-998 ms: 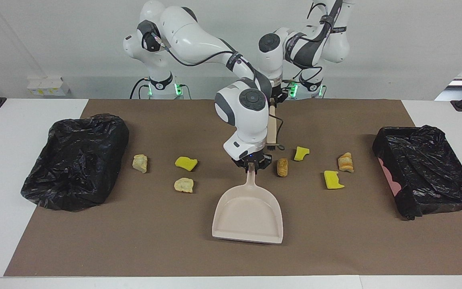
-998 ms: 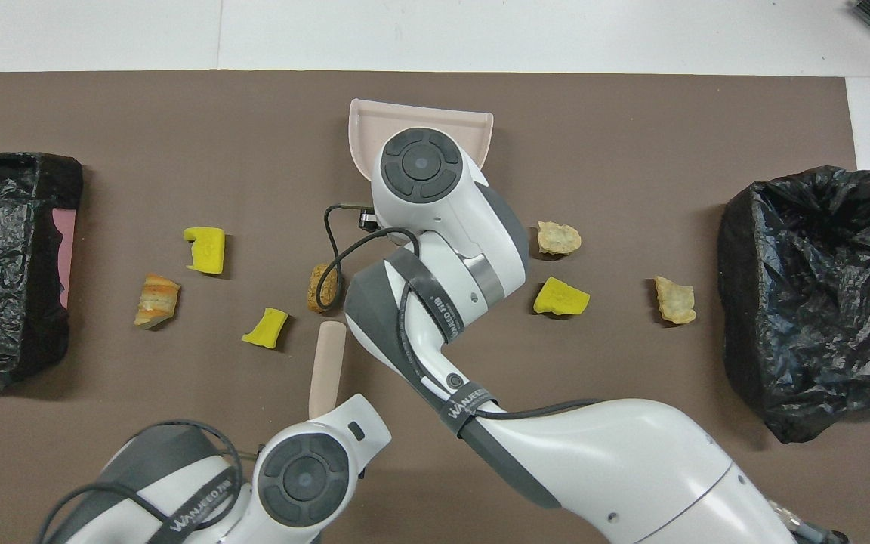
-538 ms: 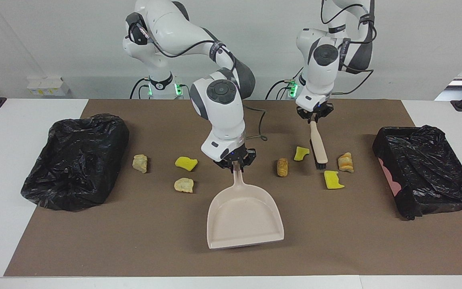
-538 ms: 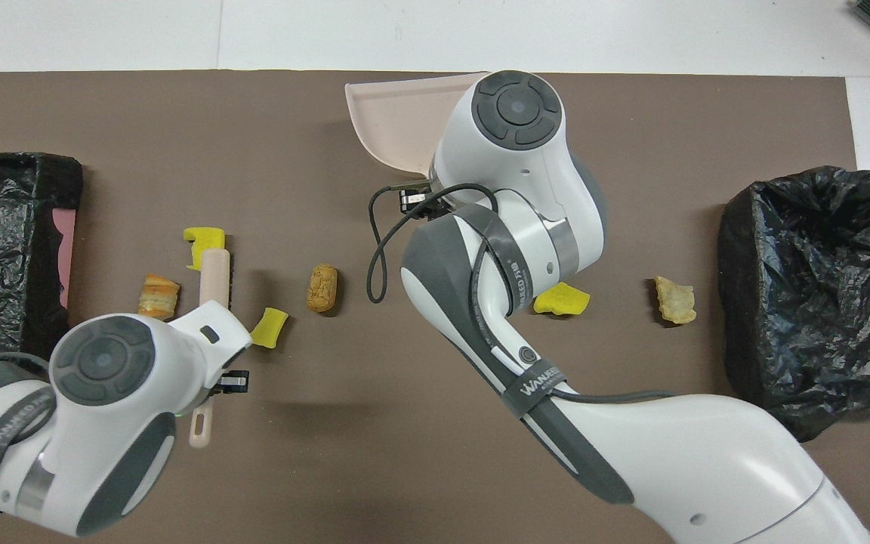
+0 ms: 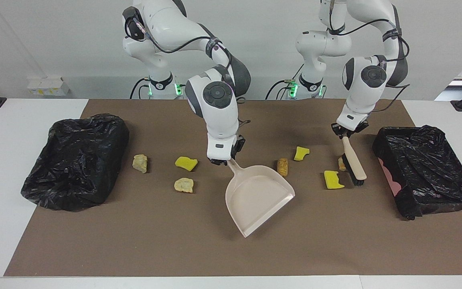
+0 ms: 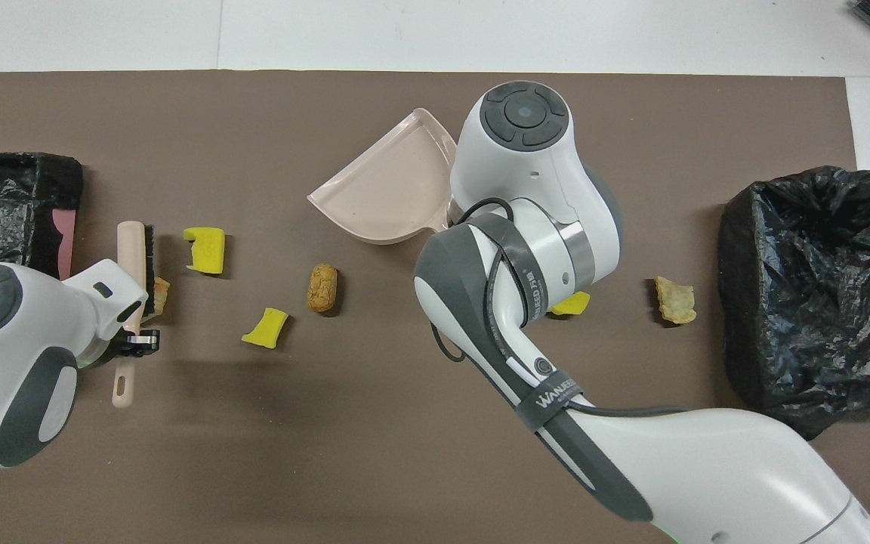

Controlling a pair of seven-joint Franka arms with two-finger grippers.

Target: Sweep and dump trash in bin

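Note:
The dustpan's open edge (image 6: 365,155) is angled away from the brush, so next my right gripper pulls the dustpan back and turns it square behind the brown lump.
My right gripper (image 5: 225,160) is shut on the handle of the beige dustpan (image 5: 257,196), which is held up over mid-mat with its open edge turned toward the left arm's end. My left gripper (image 5: 346,133) is shut on the handle of the brush (image 5: 353,164). The brush's bristles are down beside a tan lump (image 5: 341,163) and a yellow scrap (image 5: 333,180). Other trash lies between brush and pan: a brown lump (image 5: 282,166) and a yellow scrap (image 5: 301,153). Toward the right arm's end lie a yellow scrap (image 5: 186,163) and two tan lumps (image 5: 184,185) (image 5: 140,163).
A bin lined with a black bag (image 5: 427,168) stands at the left arm's end of the brown mat (image 5: 155,241), just past the brush. A second black-bagged bin (image 5: 76,160) stands at the right arm's end.
The right gripper has swung the dustpan's mouth round toward the left arm's end. The left gripper has carried the brush past the tan lump toward the bin at its end.

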